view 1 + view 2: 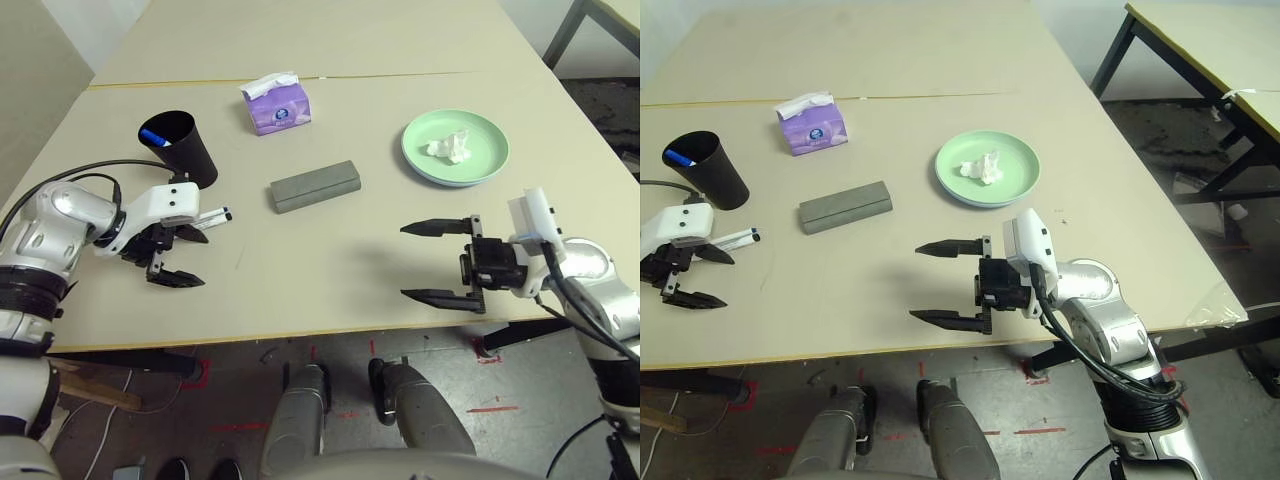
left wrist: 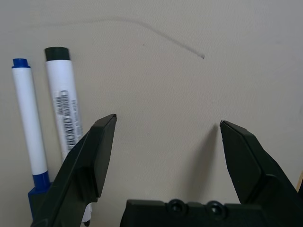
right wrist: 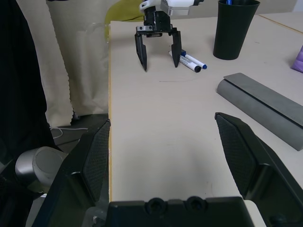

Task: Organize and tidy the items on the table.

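I should raise my left gripper, move it toward the cup (image 1: 190, 158) and close it around the pair, because both markers (image 1: 214, 218) are outside its fingers, on the black cup's side.
Two thin white markers (image 2: 64, 109), one blue-capped and one black-capped, lie side by side on the table (image 1: 330, 260) near its left front. My left gripper (image 1: 195, 258) hovers just beside them, open and empty; the markers lie outside its fingers. The grey glasses case (image 1: 315, 186) lies in the middle. A crumpled white tissue (image 1: 450, 150) sits in the green plate (image 1: 485, 135), which shows a pale blue edge beneath it. My right gripper (image 1: 403, 262) stands open and empty at the right front, pointing left, well short of the case.
A black cup (image 1: 180, 148) with a blue-tipped pen inside stands behind the left gripper. A purple tissue box (image 1: 277, 105) stands behind the case, near the yellowish seam (image 1: 400, 73). The table's front edge runs just below both grippers.
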